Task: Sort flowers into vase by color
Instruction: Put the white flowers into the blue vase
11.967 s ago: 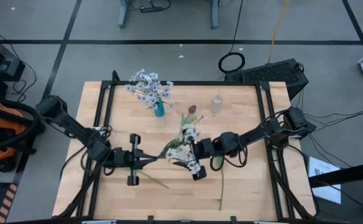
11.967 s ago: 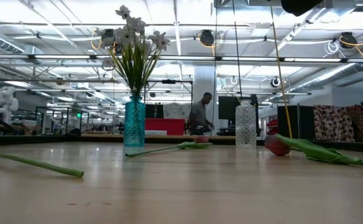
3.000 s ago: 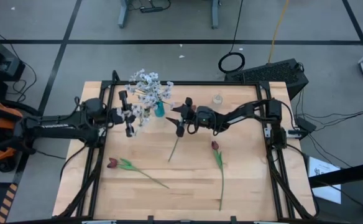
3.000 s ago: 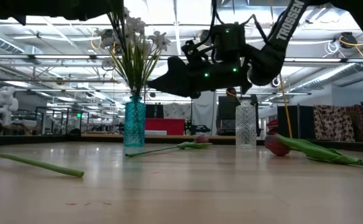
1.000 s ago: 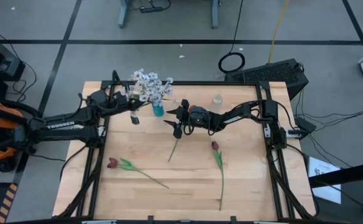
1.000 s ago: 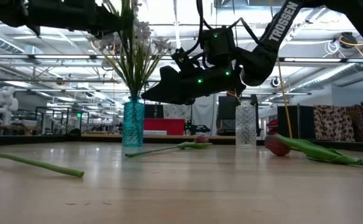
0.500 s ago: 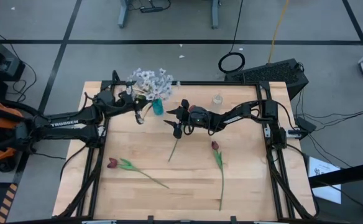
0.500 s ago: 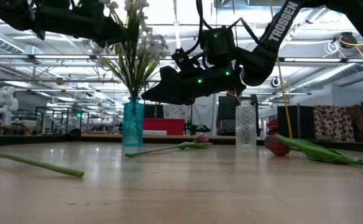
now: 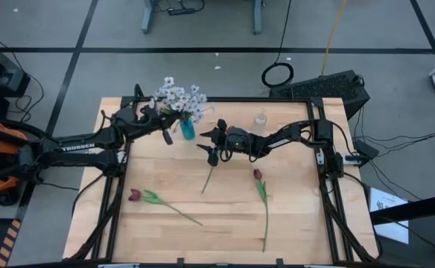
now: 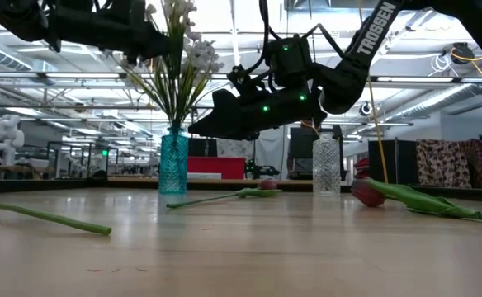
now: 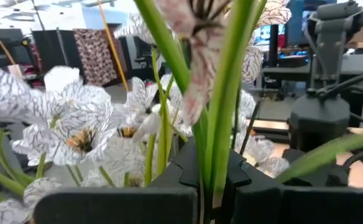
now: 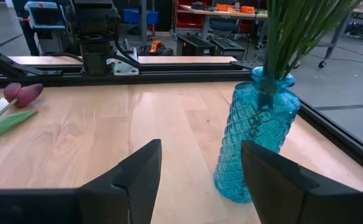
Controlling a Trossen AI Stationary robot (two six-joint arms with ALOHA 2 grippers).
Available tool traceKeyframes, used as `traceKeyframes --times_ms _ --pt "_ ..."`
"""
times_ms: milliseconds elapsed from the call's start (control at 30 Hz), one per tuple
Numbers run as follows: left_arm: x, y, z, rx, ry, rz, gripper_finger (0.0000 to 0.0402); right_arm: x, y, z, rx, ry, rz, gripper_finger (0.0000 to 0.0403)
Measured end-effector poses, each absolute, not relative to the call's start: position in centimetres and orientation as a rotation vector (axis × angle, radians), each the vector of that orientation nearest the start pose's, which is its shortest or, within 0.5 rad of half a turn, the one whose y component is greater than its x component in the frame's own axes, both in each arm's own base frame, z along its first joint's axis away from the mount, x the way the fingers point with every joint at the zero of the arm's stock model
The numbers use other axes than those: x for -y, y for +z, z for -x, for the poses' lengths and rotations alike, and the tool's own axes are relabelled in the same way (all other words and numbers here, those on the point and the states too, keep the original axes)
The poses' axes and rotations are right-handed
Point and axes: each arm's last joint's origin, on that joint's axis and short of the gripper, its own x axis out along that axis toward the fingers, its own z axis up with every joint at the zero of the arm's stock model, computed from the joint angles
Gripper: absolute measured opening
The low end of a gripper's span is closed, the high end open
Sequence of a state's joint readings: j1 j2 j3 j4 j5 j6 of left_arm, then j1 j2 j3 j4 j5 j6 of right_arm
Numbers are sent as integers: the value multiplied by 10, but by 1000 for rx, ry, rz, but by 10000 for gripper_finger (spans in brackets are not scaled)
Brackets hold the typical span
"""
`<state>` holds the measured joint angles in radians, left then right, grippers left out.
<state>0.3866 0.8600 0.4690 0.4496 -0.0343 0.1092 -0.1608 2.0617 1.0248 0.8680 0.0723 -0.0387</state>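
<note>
I keep lowering the white flower with my left gripper until its stem settles, and then let go, because the green stems [image 10: 174,99] go down together into the blue vase's opening [image 10: 173,130].
A blue glass vase [image 9: 188,129] stands at the table's far left and holds white flowers [image 9: 177,97] on green stems. My left gripper [image 9: 166,132] reaches in level from the left beside the vase, shut on one white flower's stem [image 11: 215,149]. My right gripper [image 9: 211,143] hovers open just right of the vase [image 12: 256,137], with nothing between its fingers. A clear vase [image 9: 260,119] stands farther right. Two dark red tulips [image 9: 134,195] [image 9: 258,175] lie flat on the table. A third stem [image 9: 209,179] lies with its upper end under my right gripper. My left gripper pinches a green stem [image 11: 214,177] of a white flower between its two fingers [image 11: 181,171], below the blossoms. The fingers come in level from the table's left and lie across the stem, which stands roughly upright. Whether its lower end is inside the blue vase cannot be seen.
Black rails [image 9: 128,149] run along the table's left and right sides. The near half of the tabletop [image 9: 217,231] carries only the lying tulips. Cables and equipment lie on the floor beyond the far edge.
My left gripper has rolled and edged toward the blue vase, still shut on the stem. The white blossoms are above the vase. The vase has shifted slightly toward the table's left. My right gripper has moved down and across.
</note>
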Motion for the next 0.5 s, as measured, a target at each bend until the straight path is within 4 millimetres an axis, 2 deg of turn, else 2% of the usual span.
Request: traceKeyframes --times_ms 500 --pt "-80 263 -180 -26 493 -55 13 66 140 -411 -173 -223 34 210"
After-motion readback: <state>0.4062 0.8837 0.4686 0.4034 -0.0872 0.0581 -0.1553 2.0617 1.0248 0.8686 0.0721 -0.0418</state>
